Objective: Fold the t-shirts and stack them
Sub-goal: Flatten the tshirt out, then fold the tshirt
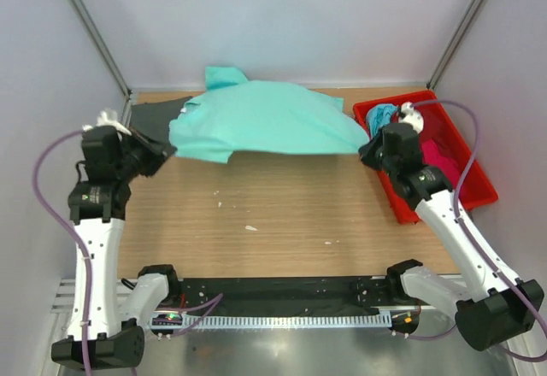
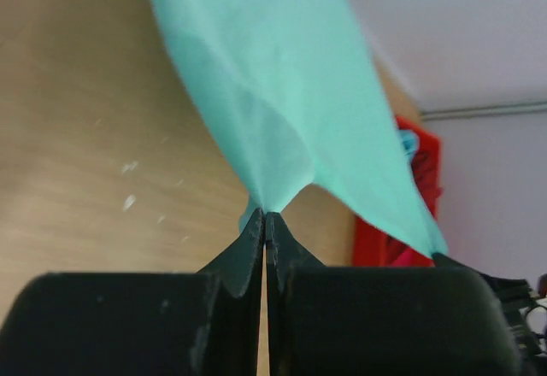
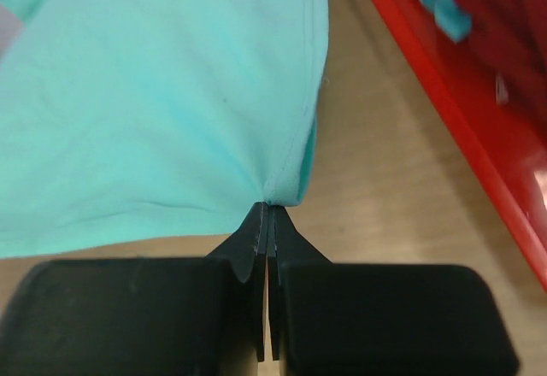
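The mint green t-shirt's far end [image 1: 225, 77] is near the back wall, so I need to pull both grippers back over the open wood [image 1: 278, 209] and lay the mint green t-shirt down flat.
A mint green t-shirt [image 1: 265, 120] hangs stretched between my two grippers above the far half of the table. My left gripper [image 1: 166, 150] is shut on its left edge; the cloth [image 2: 273, 94] runs up from the closed tips [image 2: 267, 215]. My right gripper [image 1: 367, 149] is shut on its right corner; the cloth [image 3: 162, 111] fans out from the closed tips [image 3: 268, 205]. A dark grey t-shirt [image 1: 155, 118] lies flat at the far left, partly under the mint one. A turquoise shirt [image 1: 380, 116] and a pink one [image 1: 440, 158] lie in the tray.
A red plastic tray [image 1: 479, 190] stands at the right edge of the wooden table [image 1: 282, 214]; it also shows in the right wrist view [image 3: 461, 128] and the left wrist view [image 2: 376, 243]. White walls enclose the table on three sides.
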`<state>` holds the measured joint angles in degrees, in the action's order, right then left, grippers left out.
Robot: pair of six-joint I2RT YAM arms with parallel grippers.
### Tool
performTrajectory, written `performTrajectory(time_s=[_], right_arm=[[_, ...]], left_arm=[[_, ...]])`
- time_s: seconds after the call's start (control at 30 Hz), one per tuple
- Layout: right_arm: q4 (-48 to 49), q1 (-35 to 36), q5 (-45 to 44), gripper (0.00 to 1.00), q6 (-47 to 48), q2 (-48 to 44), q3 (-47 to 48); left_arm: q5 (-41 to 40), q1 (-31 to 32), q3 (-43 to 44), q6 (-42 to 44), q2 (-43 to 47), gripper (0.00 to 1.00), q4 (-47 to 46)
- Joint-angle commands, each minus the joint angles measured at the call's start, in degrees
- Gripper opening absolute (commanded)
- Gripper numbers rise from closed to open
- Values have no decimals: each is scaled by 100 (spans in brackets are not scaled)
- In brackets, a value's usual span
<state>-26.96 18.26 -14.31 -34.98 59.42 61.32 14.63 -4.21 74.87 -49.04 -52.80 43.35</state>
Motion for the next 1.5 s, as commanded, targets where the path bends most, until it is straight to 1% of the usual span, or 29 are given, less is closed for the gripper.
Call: performTrajectory(time_s=[0.0,0.03,0.07,0.1,0.2,0.33,0.43,0.47,0.57,0.67,0.73,0.77,0.9,1.0,1.03,1.07,1.17,1.23,1.27,1.43,1.47], right_arm=[[-89,-7,665,1,-586,-579,-847],[-142,-7,727,1,-693,-833,-1415],[-152,-7,797,1,-781,-992,-1708],[-134,-7,920,1,-913,-1263,-2198],[-370,-7,965,1,-1141,-1485,-2702],[-836,2,991,1,-1493,-1521,-2889],[-1424,-7,851,1,-1774,-1635,-2880],[-1670,-7,833,1,-1949,-1748,-2897],[-1944,-7,824,1,-2161,-2047,-2950],[-1875,-7,842,1,-2215,-2171,-2985],[-1769,-7,781,1,-2188,-2145,-3003],[-1603,-7,711,1,-2154,-2110,-3012],[-1295,-7,491,1,-1952,-1680,-2994],[-1031,-7,341,1,-1846,-1206,-2942],[-952,-7,341,1,-1759,-1030,-2924],[-786,-7,349,1,-1714,-942,-2915],[-600,-7,288,1,-1574,-660,-2845],[-600,-7,166,1,-1486,-528,-2748],[-600,-7,139,1,-1450,-449,-2713],[-539,2,-55,1,-1371,-291,-2678],[-512,-7,-55,1,-1362,-256,-2669]], left_arm=[[-152,-28,-1329,465,383,0,706],[-363,-27,-1587,491,619,0,866],[-460,-27,-1859,500,708,0,963],[-574,-27,-2297,474,831,0,1078],[-1032,-19,-2914,237,1157,0,1123],[-1384,-27,-3119,79,1315,0,1272],[-1428,-27,-3084,-27,1368,0,1421],[-1646,-27,-3084,-79,1412,0,1491],[-1683,-27,-3154,-229,1465,0,1492],[-1587,-27,-3215,-369,1395,0,1221],[-1490,-27,-3216,-405,1202,0,1018],[-1272,-27,-3181,-388,1114,0,791],[-1182,-28,-2979,-265,500,0,333],[-1086,-27,-2777,60,-54,0,-45],[-885,-27,-2707,183,-456,0,-185],[-848,-27,-2497,419,-660,0,-187],[-743,-27,-2083,658,-1449,0,-266],[-699,-27,-1837,842,-1689,0,-441],[-499,-27,-1757,939,-1916,0,-503],[-277,-19,-1047,1405,-2586,0,-469],[-233,-19,-940,1458,-2848,0,-416]])
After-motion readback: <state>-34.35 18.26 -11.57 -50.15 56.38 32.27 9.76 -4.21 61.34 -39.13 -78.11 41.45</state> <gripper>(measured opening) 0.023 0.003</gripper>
